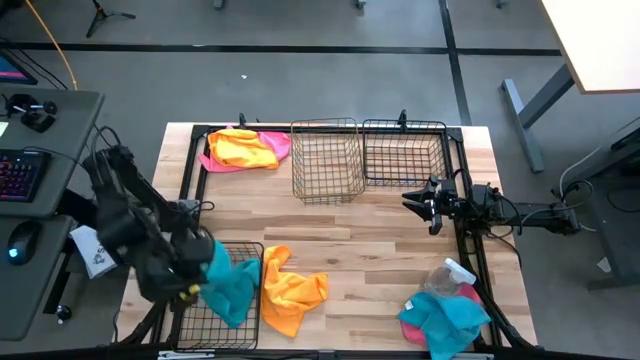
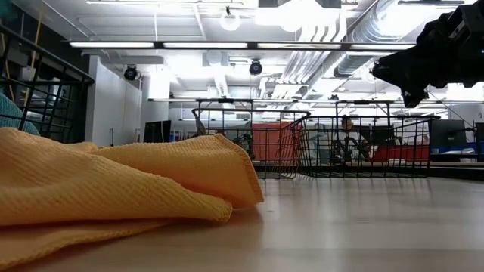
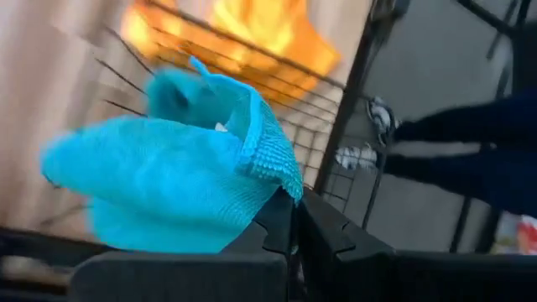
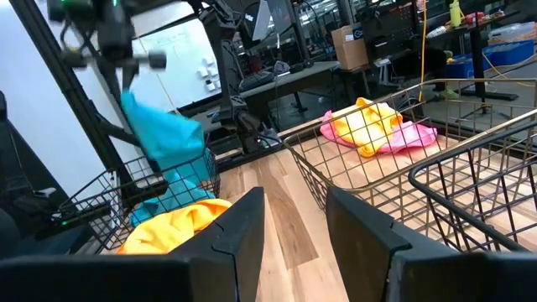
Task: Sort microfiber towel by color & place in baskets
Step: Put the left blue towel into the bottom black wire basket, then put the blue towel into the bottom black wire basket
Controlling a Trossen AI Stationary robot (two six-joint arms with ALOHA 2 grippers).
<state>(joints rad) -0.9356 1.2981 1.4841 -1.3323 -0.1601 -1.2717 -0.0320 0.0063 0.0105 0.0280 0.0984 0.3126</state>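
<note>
I keep going with my left gripper and let go of the towel in the near wire basket, because the turquoise towel's lower part is inside the wire basket's rim and clear of the orange towel.
My left gripper is shut on a turquoise towel above the near-left wire basket. The right wrist view shows that towel hanging below the fingers. An orange towel lies crumpled on the table just right of that basket, filling the lower left of the low view. A yellow towel lies on a pink one at the far left. Two more baskets stand at the far edge. My right gripper is open, hovering near the far-right basket. My left gripper pinches the turquoise towel between its two shut fingers at a hemmed edge. It comes from above. The towel hangs slack below the fingers, and its lower part reaches down inside the near-left basket.
A clear spray bottle stands near the right near corner. Beside it a turquoise towel lies on a pink one. Bare wood lies in the table's middle. A desk with a keyboard stands left of the table.
</note>
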